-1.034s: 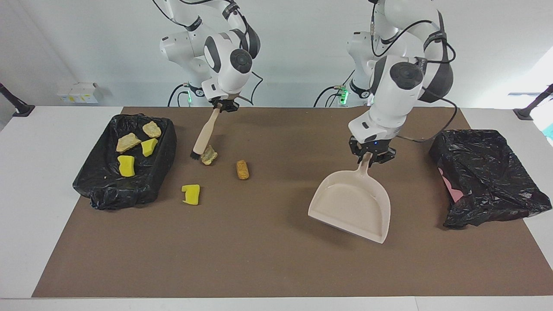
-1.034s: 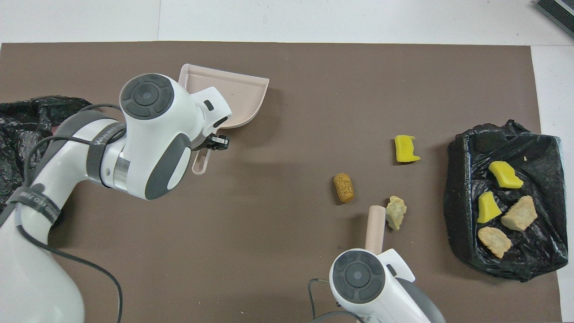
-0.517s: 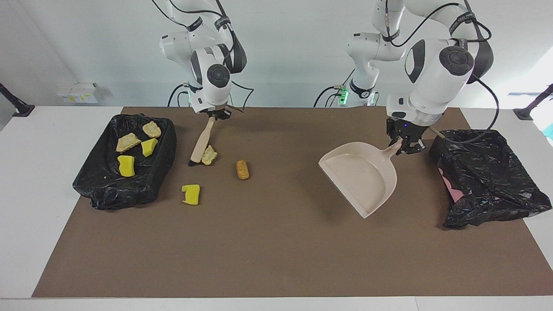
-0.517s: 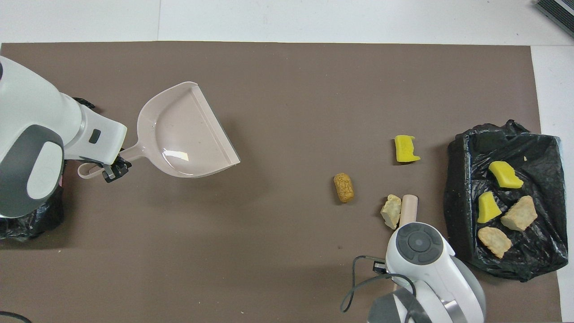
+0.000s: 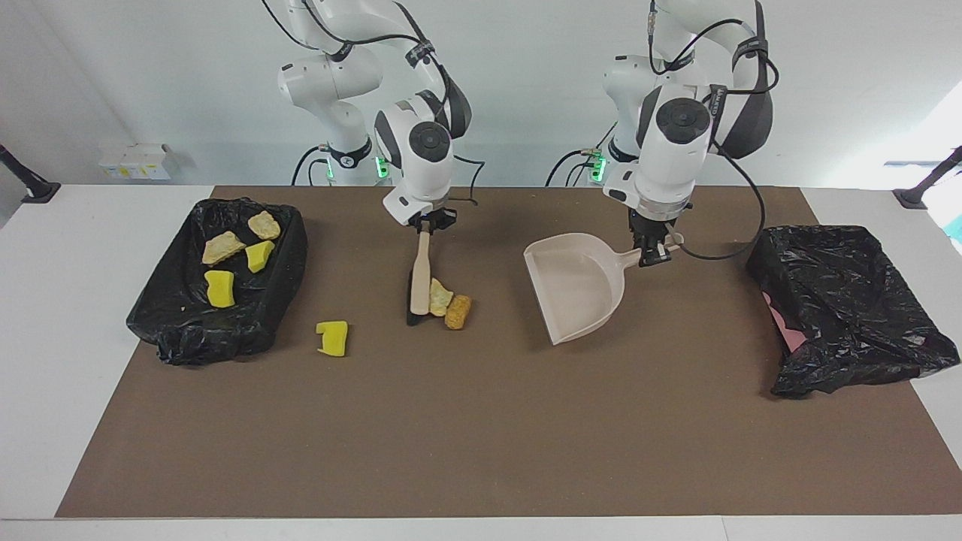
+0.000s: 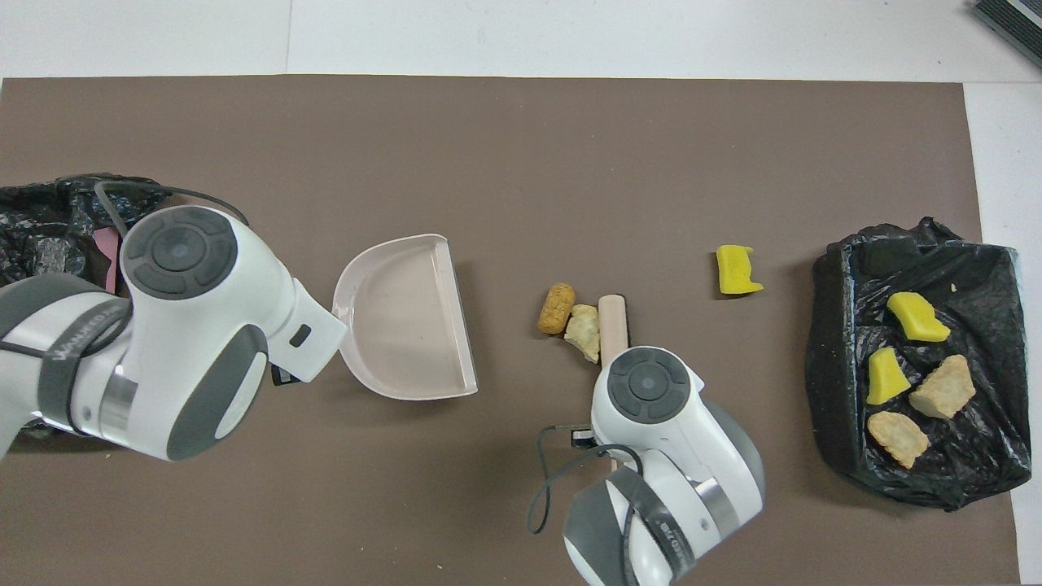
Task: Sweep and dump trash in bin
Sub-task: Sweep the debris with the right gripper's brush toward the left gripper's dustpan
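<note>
The yellow sponge chunk (image 6: 737,269) is behind the brush, so my right gripper should take the brush to the chunk's far side (image 6: 781,272) and sweep it toward the dustpan.
My right gripper (image 5: 426,221) is shut on the handle of a brush (image 5: 422,264), whose black bristles rest on the mat. A pale beige lump of trash (image 5: 439,297) and an orange-brown bit (image 5: 458,312) lie pressed together against the brush (image 6: 610,322). A yellow sponge chunk (image 5: 332,337) lies alone, toward the right arm's end. My left gripper (image 5: 652,252) is shut on the handle of the beige dustpan (image 5: 575,289), whose open mouth faces the two pieces (image 6: 583,330) from a short gap away. In the overhead view both grippers are hidden under their wrists.
A black-bagged tray (image 5: 176,330) at the right arm's end holds several yellow and beige pieces. A black-bagged bin (image 5: 842,300) with pink showing stands at the left arm's end. A brown mat (image 5: 451,436) covers the table.
The brush swept the pale lump toward the left arm's end until it met the orange-brown bit, pushing both along. The left arm swung the dustpan round and set its mouth facing them.
</note>
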You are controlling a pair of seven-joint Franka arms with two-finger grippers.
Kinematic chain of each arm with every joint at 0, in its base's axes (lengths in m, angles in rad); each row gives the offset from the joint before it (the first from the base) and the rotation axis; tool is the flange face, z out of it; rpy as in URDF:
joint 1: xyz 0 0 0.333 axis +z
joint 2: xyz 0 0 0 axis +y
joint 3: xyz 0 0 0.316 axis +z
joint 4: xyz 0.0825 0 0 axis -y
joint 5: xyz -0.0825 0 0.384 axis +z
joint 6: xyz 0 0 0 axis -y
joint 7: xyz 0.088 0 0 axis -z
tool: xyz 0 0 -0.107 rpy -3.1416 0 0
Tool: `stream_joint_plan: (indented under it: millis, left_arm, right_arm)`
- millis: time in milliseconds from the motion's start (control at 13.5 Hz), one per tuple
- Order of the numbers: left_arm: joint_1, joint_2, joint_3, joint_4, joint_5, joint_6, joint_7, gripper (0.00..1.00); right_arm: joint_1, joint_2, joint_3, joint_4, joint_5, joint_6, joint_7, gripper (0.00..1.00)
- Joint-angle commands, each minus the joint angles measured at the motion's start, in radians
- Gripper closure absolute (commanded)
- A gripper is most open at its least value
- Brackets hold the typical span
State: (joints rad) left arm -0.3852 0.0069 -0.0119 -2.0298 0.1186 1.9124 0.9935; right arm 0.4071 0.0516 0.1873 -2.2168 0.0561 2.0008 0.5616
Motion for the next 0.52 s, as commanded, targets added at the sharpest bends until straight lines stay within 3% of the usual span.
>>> stream_joint_plan:
  millis: [0, 222, 443]
  left_arm:
    - [-0.090, -0.031, 0.015, -0.121, 0.023, 0.086, -0.152, 1.00]
    - [-0.096, -0.022, 0.017, -0.165, 0.035, 0.158, -0.154, 1.00]
    - [-0.096, -0.006, 0.015, -0.191, 0.035, 0.227, -0.153, 1.00]
  right_arm:
    - [0.019, 0.092, 0.000, 0.234, -0.008, -0.162, -0.084, 1.00]
    - [-0.088, 0.080, -0.005, 0.318, -0.144, -0.350, -0.174, 1.00]
    - [-0.144, 0.080, -0.006, 0.312, -0.330, -0.387, -0.389, 1.00]
